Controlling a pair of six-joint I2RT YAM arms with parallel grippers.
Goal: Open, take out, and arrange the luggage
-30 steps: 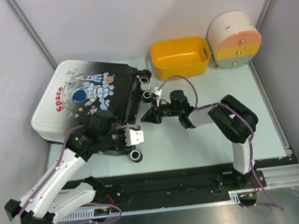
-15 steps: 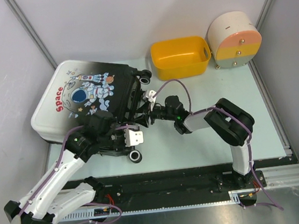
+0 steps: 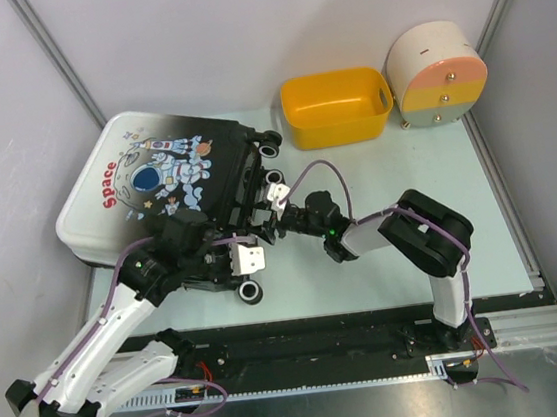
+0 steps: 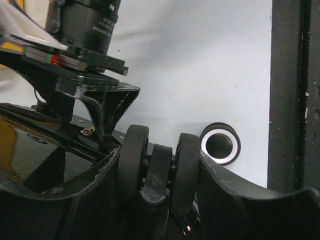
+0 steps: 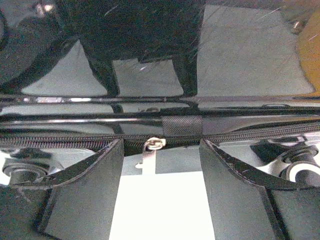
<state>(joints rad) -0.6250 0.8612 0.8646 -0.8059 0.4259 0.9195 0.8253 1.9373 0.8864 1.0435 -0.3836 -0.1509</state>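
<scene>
The robot's right gripper has the silver zipper pull hanging free between its fingers, so it should close on the pull before it draws the pull toward the luggage's far wheeled corner.
The luggage lies flat at the left of the table, astronaut print up, with its wheeled end toward the middle. My left gripper is at the near wheeled corner. In the left wrist view its fingers press both sides of a black double wheel, so my left gripper is shut on it. My right gripper is against the luggage's wheeled end. In the right wrist view my right gripper is open astride the zipper line, with the silver zipper pull hanging free between the fingers.
A yellow basket and a round cream-and-orange drawer box stand at the back right. A white-ringed luggage wheel sits just past my left gripper. Grey walls close in the left and right sides.
My right gripper has moved left up to the luggage's end and gone from shut to open. The left gripper has stayed on the wheel.
</scene>
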